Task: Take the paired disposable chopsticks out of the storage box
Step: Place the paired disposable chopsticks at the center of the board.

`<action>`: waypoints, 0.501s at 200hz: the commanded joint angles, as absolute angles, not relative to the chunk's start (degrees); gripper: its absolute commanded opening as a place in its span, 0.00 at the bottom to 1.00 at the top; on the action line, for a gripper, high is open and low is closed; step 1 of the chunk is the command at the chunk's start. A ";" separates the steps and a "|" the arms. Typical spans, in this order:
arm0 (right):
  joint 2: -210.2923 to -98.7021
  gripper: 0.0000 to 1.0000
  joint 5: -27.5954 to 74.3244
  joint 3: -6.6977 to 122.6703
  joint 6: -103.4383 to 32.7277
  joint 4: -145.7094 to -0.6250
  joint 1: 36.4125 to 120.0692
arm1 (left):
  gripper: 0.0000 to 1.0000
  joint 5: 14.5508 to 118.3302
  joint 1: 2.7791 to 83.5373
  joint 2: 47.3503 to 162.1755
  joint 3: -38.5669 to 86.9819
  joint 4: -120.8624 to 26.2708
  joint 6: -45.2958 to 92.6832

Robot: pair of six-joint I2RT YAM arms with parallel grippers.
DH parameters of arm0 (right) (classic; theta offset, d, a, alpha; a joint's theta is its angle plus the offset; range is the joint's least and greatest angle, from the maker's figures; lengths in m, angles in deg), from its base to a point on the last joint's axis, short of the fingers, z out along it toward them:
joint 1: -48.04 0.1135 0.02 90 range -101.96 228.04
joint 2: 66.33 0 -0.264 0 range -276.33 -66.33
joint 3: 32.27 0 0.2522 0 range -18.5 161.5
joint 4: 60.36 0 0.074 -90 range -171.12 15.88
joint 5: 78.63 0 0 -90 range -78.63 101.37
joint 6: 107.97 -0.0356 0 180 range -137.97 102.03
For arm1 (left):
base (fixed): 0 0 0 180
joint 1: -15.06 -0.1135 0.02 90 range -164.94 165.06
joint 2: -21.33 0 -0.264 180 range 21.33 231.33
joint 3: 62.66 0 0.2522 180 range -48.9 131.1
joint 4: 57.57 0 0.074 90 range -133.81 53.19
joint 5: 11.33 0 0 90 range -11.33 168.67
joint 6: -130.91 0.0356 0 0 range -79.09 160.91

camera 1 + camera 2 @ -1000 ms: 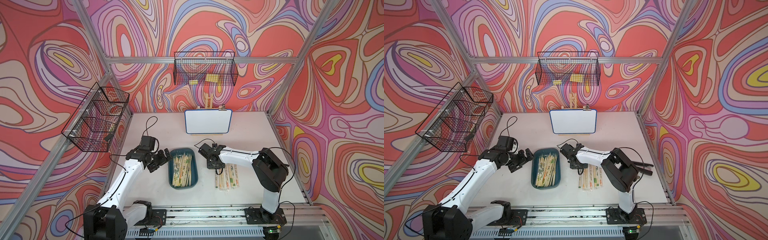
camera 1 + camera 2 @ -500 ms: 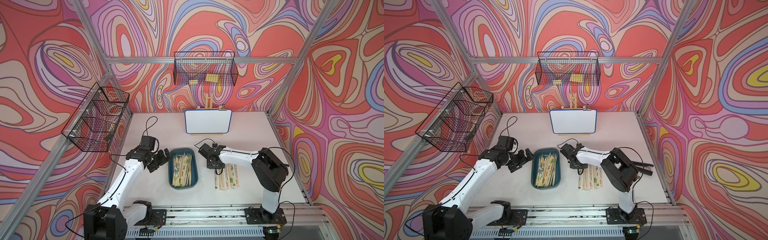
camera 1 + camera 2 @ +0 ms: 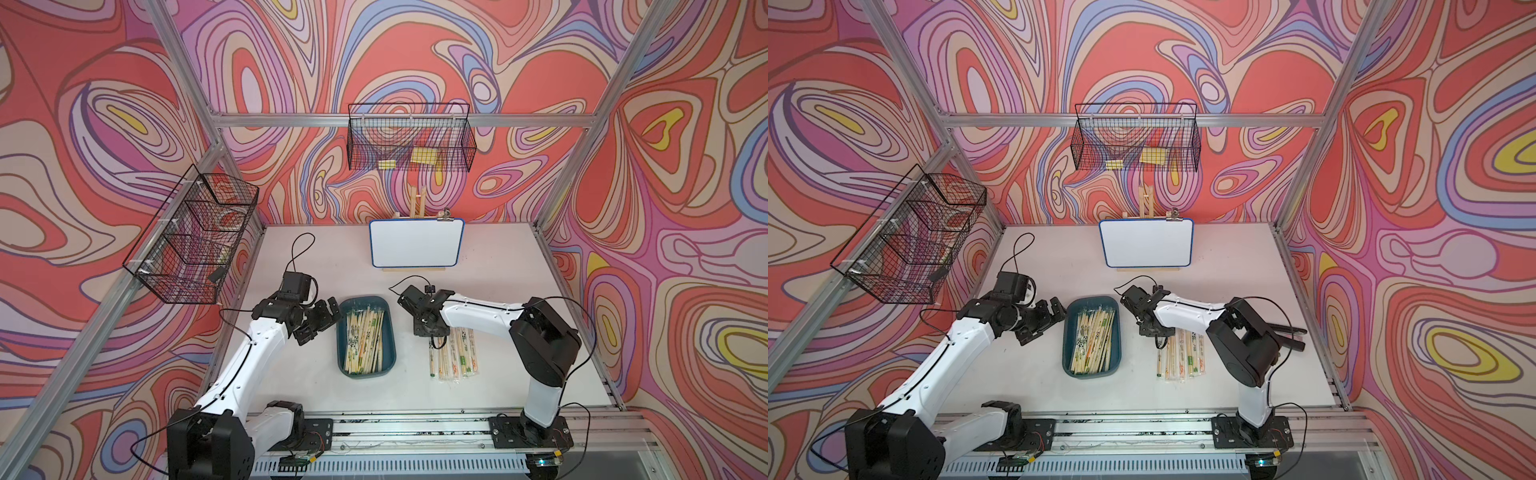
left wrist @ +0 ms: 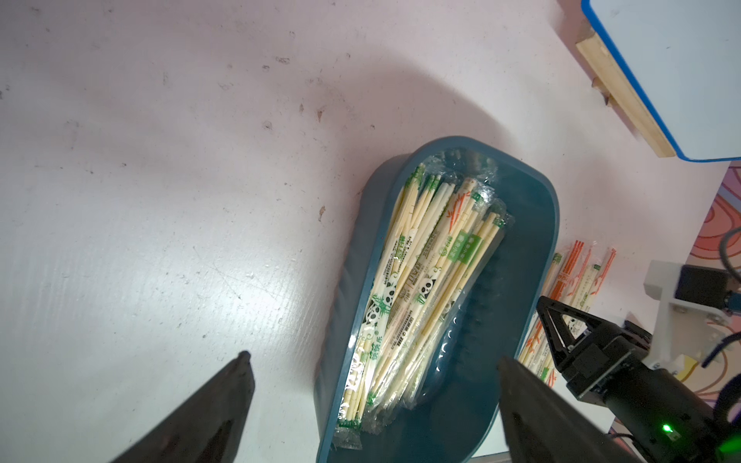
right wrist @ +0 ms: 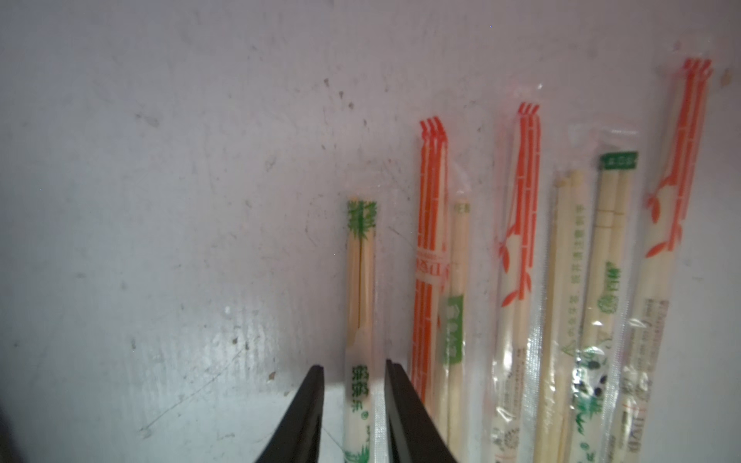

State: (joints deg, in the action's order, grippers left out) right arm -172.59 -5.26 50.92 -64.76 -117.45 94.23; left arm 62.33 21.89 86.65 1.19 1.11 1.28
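Note:
The green-printed pair (image 5: 360, 301) is lying loose between my right gripper's open fingers, so I should carry on to the storage box and close that gripper on the red-printed pair (image 4: 460, 207) there.
The storage box (image 3: 387, 332) (image 3: 1092, 372) (image 4: 517, 280) is a teal tray in the middle of the table. Inside it lie several paired disposable chopsticks (image 3: 365, 337) (image 3: 1093, 338) (image 4: 421, 280) in clear sleeves. More sleeved pairs lie in a row (image 3: 454, 353) (image 3: 1181, 353) on the table to its right. My right gripper (image 3: 431, 332) (image 5: 353, 366) points down at the row's left end. Its jaws stand slightly apart around a green-printed pair (image 5: 361, 280) that rests on the table. My left gripper (image 3: 322, 322) (image 4: 373, 358) hangs wide open and unladen at the box's left side.
A whiteboard (image 3: 415, 243) stands on a wooden easel at the back of the table. Black wire baskets hang on the back wall (image 3: 409, 143) and on the left wall (image 3: 193, 237). A metal rail (image 3: 415, 428) runs along the front edge.
The right gripper's jaws have parted from the green-printed pair, which now lies on the table. The right arm has shifted slightly, its gripper rising a little.

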 commanded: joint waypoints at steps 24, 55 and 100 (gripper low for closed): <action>-166.18 0.32 -2.92 51.92 -64.79 -116.99 94.22 | 1.00 64.03 22.19 85.79 3.20 3.55 2.41; -162.62 0.32 1.26 53.22 -64.99 -114.59 94.47 | 1.00 65.56 22.14 86.33 2.89 3.43 2.68; -164.55 0.31 5.41 59.50 -66.37 -111.84 98.62 | 1.00 67.62 22.18 87.67 2.76 3.05 2.22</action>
